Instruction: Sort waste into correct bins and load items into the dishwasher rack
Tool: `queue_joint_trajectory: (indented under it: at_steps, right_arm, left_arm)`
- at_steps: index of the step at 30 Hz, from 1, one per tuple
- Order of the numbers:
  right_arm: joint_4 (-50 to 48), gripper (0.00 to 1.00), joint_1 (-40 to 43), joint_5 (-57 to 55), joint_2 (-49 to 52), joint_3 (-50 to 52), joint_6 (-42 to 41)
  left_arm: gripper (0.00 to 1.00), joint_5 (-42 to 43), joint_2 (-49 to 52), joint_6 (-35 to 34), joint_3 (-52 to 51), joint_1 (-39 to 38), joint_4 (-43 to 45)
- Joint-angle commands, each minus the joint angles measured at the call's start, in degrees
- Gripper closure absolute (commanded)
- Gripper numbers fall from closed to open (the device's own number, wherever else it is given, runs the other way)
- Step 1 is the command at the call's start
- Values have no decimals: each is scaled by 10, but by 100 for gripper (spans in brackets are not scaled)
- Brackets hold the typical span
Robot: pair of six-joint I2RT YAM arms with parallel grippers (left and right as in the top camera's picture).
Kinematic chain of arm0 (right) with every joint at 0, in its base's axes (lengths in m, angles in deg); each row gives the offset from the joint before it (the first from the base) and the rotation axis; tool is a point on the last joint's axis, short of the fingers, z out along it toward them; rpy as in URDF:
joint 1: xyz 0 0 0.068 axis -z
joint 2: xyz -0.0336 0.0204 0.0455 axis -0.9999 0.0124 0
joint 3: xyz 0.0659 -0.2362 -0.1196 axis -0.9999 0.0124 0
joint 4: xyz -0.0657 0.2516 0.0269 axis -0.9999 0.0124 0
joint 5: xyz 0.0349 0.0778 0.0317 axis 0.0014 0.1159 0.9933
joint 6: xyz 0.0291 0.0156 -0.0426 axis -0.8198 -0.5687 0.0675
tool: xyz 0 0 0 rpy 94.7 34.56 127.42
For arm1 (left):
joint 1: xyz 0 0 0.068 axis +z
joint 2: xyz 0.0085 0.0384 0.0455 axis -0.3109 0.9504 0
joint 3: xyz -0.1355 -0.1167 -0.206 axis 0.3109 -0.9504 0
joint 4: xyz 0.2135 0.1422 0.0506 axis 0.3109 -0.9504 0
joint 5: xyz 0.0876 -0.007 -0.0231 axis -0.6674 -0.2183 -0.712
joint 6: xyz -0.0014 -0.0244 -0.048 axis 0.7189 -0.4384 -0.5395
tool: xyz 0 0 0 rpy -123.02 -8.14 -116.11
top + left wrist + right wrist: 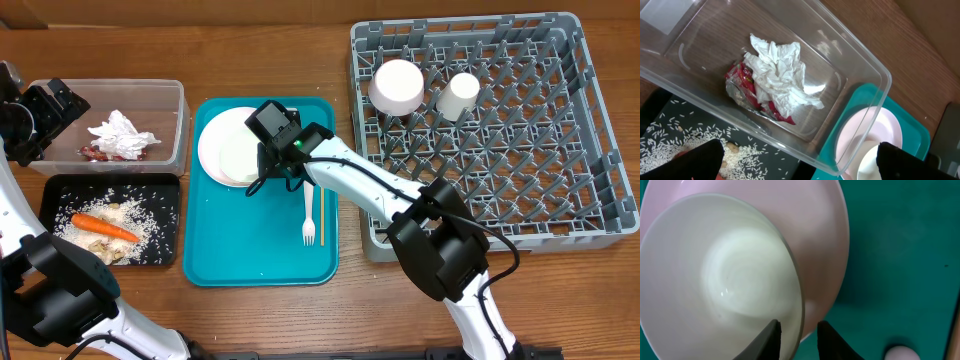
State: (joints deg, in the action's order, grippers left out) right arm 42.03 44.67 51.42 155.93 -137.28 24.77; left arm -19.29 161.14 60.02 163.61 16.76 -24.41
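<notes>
The white bowl's rim is between my right gripper's fingers, and the pink plate (812,330) lies beneath the bowl. Next, I close them and pinch only the white bowl's side (799,305) before lifting it.
On the teal tray (260,250) a small white bowl (725,275) rests on a pink plate (820,235). My right gripper (799,325) is closing on the bowl's rim, one finger inside and one outside; from overhead it (262,172) sits over the dishes. A white fork (308,215) and a chopstick (321,215) lie beside them. My left gripper (802,165) hangs open above the clear tub (865,65), which holds a crumpled napkin (780,75) and a red wrapper (747,82). A carrot (103,227) and rice (150,215) lie in the black tray (60,185).
The grey dishwasher rack (600,150) fills the right side, with two white upturned vessels (397,85) (460,95) at its back left. The right arm reaches from the front across the tray's right edge. The tub sits behind the black tray, both left of the teal tray.
</notes>
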Motion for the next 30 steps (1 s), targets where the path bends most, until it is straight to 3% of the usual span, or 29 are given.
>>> queue_joint_trajectory:
  at_steps: [1,4,8,17,30]
  right_arm:
    - [-9,72,0,1,16,3,-3]
    - [-12,73,0,0,17,3,-3]
    - [-17,88,0,0,17,3,-3]
    - [-14,96,0,0,16,-1,-3]
    - [23,96,19,-42,-23,-64,30]
  left_arm:
    - [0,-2,4,-5,-1,-4,0]
    - [0,-2,4,-5,-1,-4,0]
    - [0,-2,4,-5,-1,-3,0]
    - [0,-2,4,-5,-1,-4,0]
    - [0,-2,4,-5,-1,-4,0]
